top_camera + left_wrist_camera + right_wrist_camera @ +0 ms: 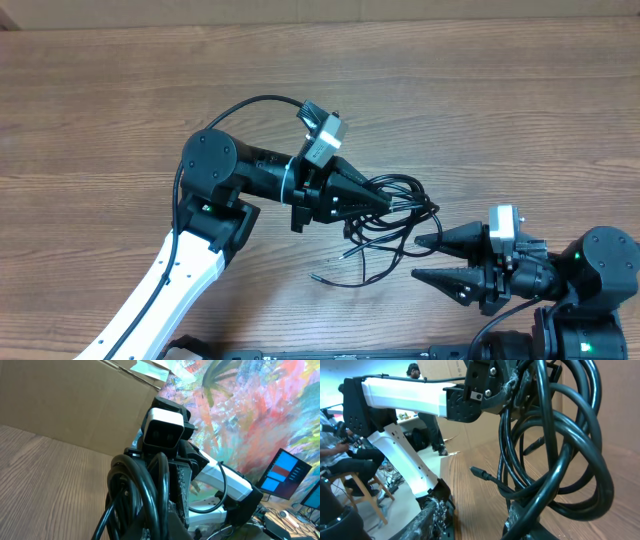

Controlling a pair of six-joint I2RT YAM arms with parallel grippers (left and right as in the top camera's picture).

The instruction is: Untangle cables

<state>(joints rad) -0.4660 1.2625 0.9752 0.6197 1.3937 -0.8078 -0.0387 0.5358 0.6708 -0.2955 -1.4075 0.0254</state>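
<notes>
A cable loop [437,232] is hanging over one finger of my open right gripper, so next my right gripper should close on it and tug that cable outwards from the bundle [408,194] my left gripper holds.
The cables [400,212] form a tangled black bundle above mid-table, lifted high, with loose plug ends [338,256] trailing toward the front. My left gripper [388,201] points right and is shut on the bundle's loops. In the left wrist view the cables [142,492] fill the space between the fingers of my left gripper [172,522]. My right gripper [424,257] stands open just right of the bundle, its far finger touching a loop. In the right wrist view the cables [560,460] hang from my left gripper, and a plug [478,472] dangles free.
The wooden table [120,110] stretches bare to the left and back. The left arm's white link [175,280] crosses the front left. A cardboard wall [60,400] stands behind the table, and the right arm's base [600,270] sits at the front right.
</notes>
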